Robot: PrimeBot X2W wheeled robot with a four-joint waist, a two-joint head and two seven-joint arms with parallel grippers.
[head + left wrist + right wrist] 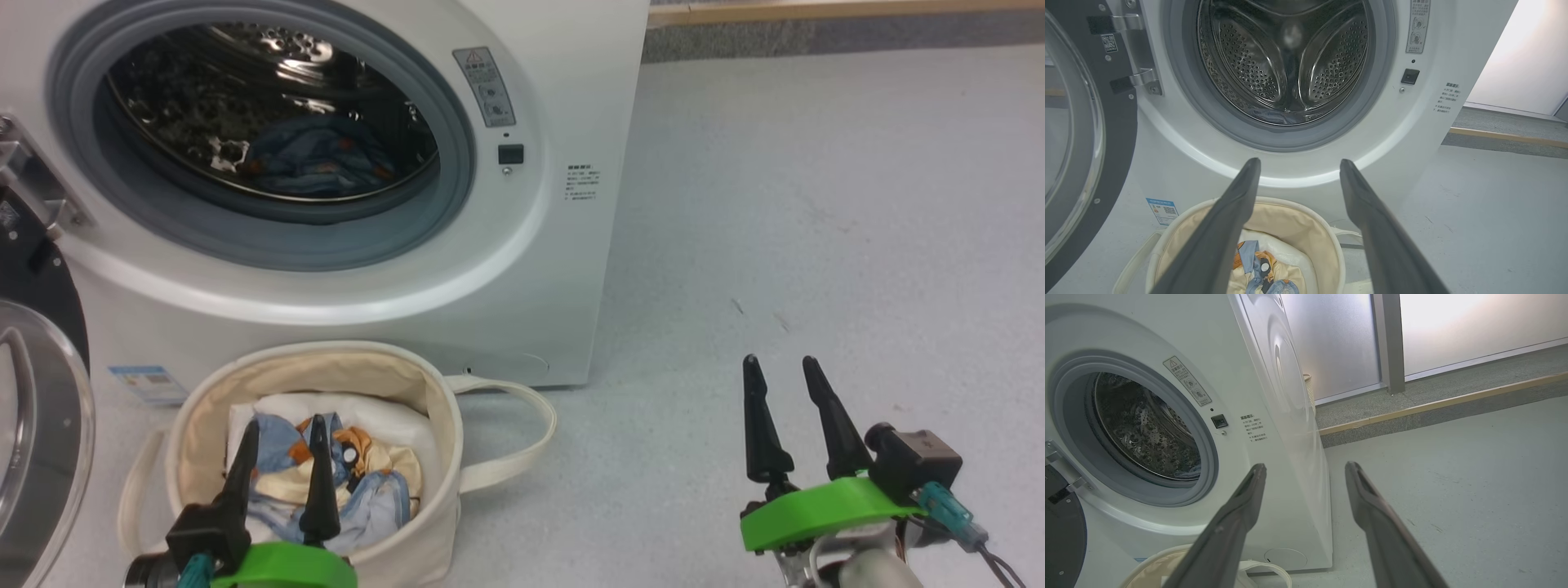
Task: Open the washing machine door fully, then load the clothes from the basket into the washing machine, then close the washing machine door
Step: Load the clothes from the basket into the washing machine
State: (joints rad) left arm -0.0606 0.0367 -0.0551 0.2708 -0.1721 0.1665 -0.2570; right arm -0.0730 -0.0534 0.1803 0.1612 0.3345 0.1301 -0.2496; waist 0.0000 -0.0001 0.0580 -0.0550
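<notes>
The clothes (380, 501) should come out all in one go and leave the white bundle behind when I lift them, because their printed folds (357, 455) run into each other.
The white washing machine (571, 90) stands with its washing machine door (33, 425) swung open at the left. A denim-blue garment (318, 159) lies in the steel drum (1290, 61). In front stands the cream basket (445, 490), holding cream, orange and light-blue clothes (367, 498) on a white bundle (384, 416). My left gripper (282, 425) hangs open high above those clothes, with nothing between its fingers. In the left wrist view the left gripper (1299, 163) points over the basket (1327, 241) toward the drum. My right gripper (780, 363) is open over bare floor, right of the machine.
A long loop handle (522, 441) of the basket lies on the floor toward the right. A raised kerb with a wooden edge (816, 12) runs along the back right. Frosted glass panels (1331, 335) stand behind the machine. Grey floor (816, 245) spreads to the right.
</notes>
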